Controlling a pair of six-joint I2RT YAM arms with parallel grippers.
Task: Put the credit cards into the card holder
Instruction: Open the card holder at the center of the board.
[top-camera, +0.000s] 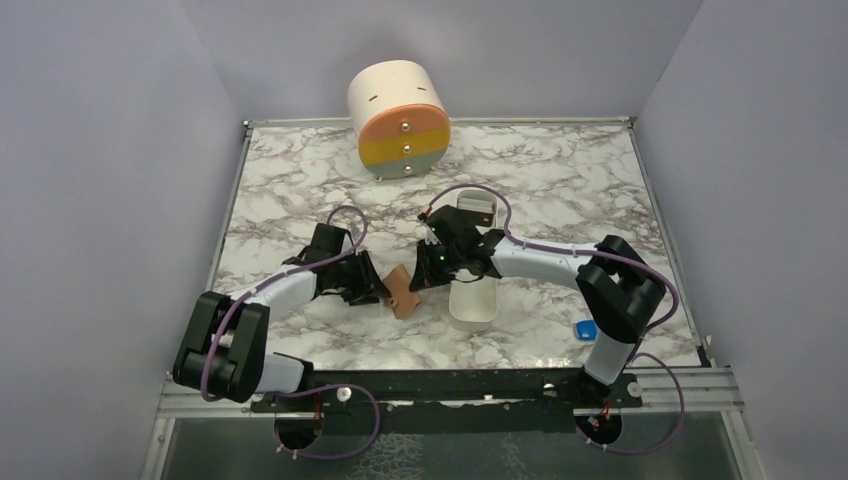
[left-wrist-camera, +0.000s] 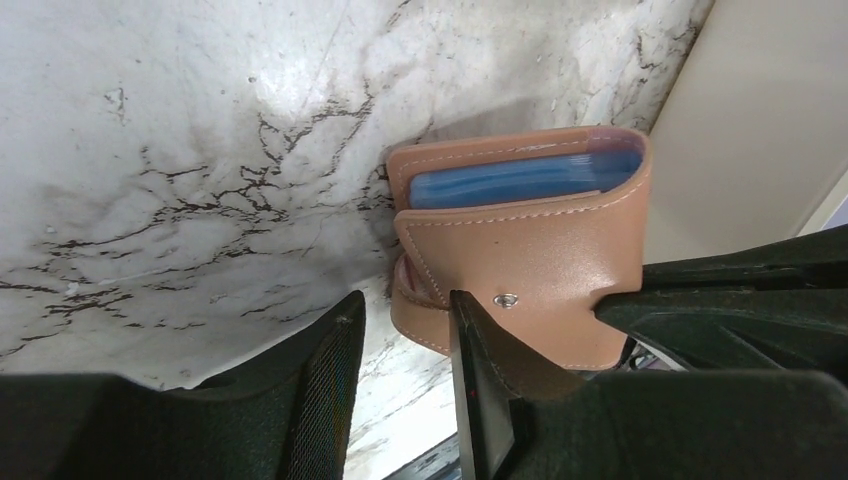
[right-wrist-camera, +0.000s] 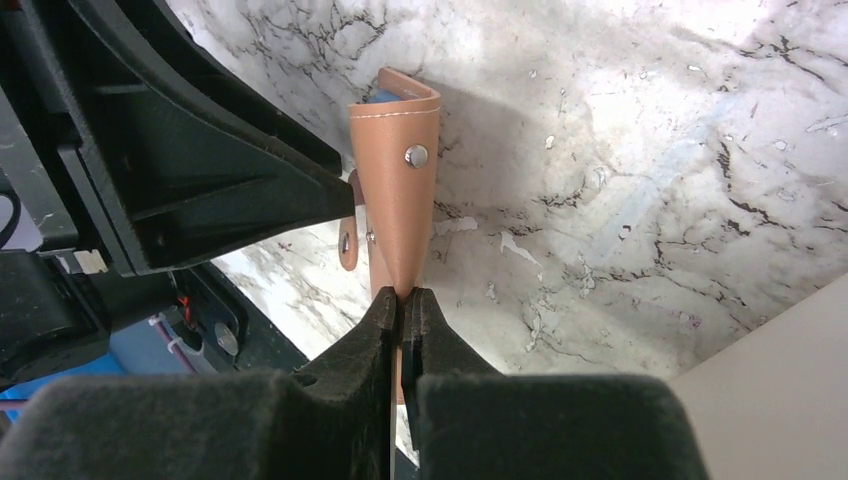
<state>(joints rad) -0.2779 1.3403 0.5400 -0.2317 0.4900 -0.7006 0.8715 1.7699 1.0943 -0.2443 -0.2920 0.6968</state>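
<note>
I should hold the strap (left-wrist-camera: 418, 314) with my left gripper while my right gripper opens the front flap, because my right gripper is pinching the card holder shut at its fold (left-wrist-camera: 640, 190).
The tan leather card holder (top-camera: 403, 291) stands on edge on the marble table between my two grippers. In the left wrist view the card holder (left-wrist-camera: 540, 250) shows its snap stud and light-blue layers (left-wrist-camera: 520, 180) inside its fold. Whether those layers are credit cards or lining I cannot tell, and no loose credit cards show. My left gripper (left-wrist-camera: 405, 325) is open. Its right finger (left-wrist-camera: 480, 380) lies against the holder's near face, with the holder's tan end and bare table showing in the gap. My right gripper (right-wrist-camera: 402, 296) is shut on the upper edge of the card holder (right-wrist-camera: 398, 190).
A long white tray (top-camera: 473, 300) lies just right of the holder, under the right arm. A cream cylinder with orange, yellow and grey bands (top-camera: 400, 120) stands at the back. A small blue block (top-camera: 586, 328) sits near the right arm's base. Grey walls enclose the table.
</note>
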